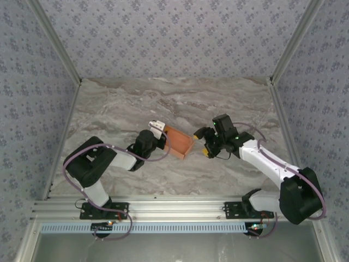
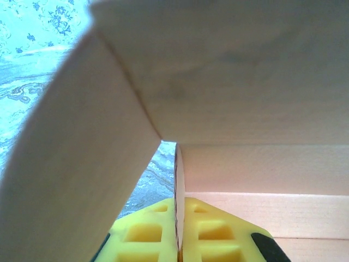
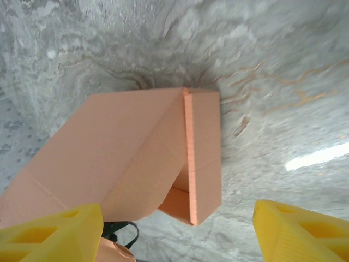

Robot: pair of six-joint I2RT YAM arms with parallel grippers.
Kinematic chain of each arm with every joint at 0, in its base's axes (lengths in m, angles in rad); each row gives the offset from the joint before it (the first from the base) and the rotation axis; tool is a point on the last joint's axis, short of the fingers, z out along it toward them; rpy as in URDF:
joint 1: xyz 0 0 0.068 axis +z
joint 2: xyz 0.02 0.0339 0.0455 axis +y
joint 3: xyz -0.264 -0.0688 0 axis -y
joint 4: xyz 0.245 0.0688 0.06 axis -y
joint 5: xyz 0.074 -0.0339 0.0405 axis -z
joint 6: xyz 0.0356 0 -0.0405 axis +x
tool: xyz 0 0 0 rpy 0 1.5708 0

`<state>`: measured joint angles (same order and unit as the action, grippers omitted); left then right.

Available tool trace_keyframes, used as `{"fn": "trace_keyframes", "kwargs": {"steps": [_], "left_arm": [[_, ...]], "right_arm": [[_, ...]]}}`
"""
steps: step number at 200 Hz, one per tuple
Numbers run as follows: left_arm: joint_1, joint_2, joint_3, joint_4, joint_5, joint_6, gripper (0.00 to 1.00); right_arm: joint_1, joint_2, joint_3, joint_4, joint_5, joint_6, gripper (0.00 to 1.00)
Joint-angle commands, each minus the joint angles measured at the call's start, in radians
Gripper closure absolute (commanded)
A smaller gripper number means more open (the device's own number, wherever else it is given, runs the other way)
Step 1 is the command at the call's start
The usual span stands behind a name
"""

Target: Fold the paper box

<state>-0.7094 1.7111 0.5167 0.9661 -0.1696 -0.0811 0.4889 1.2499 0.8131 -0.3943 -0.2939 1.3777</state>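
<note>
The lid slants open above my left gripper on the box's side (image 2: 179, 183). Next, I back my left gripper out while my right gripper presses the lid's top (image 3: 106, 142) down.
The paper box (image 1: 179, 143) is an orange card, partly folded with raised walls, lying mid-table on the marble top. My left gripper (image 1: 158, 138) reaches in from the left and is shut on the box's left wall. In the left wrist view its yellow fingers (image 2: 147, 232) pinch a thin card edge between them, and pale card panels (image 2: 245, 82) rise close ahead. My right gripper (image 1: 206, 143) hovers just right of the box, open. In the right wrist view its yellow fingertips (image 3: 52, 232) stand wide apart, with the box's folded corner (image 3: 204, 153) beyond them, untouched.
The marble tabletop (image 1: 174, 103) is walled by patterned panels at the back (image 1: 174, 38) and on both sides. An aluminium rail (image 1: 174, 208) carrying both arm bases runs along the near edge. Bare table lies behind and in front of the box.
</note>
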Motion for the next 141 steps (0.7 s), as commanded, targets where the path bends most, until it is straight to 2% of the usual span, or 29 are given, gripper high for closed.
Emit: {"fn": "trace_keyframes", "kwargs": {"steps": [1,33,66,101,134,141], "left_arm": [[-0.007,0.046,-0.036,-0.067,-0.001,-0.011,0.92],[-0.007,0.056,-0.044,-0.054,0.003,0.002,0.90],[-0.007,0.062,-0.047,-0.047,0.012,-0.005,0.86],[-0.008,0.034,-0.043,-0.067,0.021,-0.013,0.66],[-0.008,-0.018,-0.070,-0.075,0.069,-0.020,0.55],[-0.008,-0.031,-0.084,-0.063,0.096,-0.018,0.42]], "right_arm": [[-0.017,0.003,0.082,-0.151,0.073,-0.096,0.25],[-0.029,0.055,0.160,-0.119,0.044,-0.115,0.26],[-0.020,0.189,0.398,-0.273,0.101,-0.326,0.26],[0.022,0.290,0.518,-0.335,0.205,-0.392,0.30],[0.033,0.345,0.536,-0.342,0.249,-0.447,0.31],[0.034,0.356,0.536,-0.338,0.251,-0.459,0.32]]}}
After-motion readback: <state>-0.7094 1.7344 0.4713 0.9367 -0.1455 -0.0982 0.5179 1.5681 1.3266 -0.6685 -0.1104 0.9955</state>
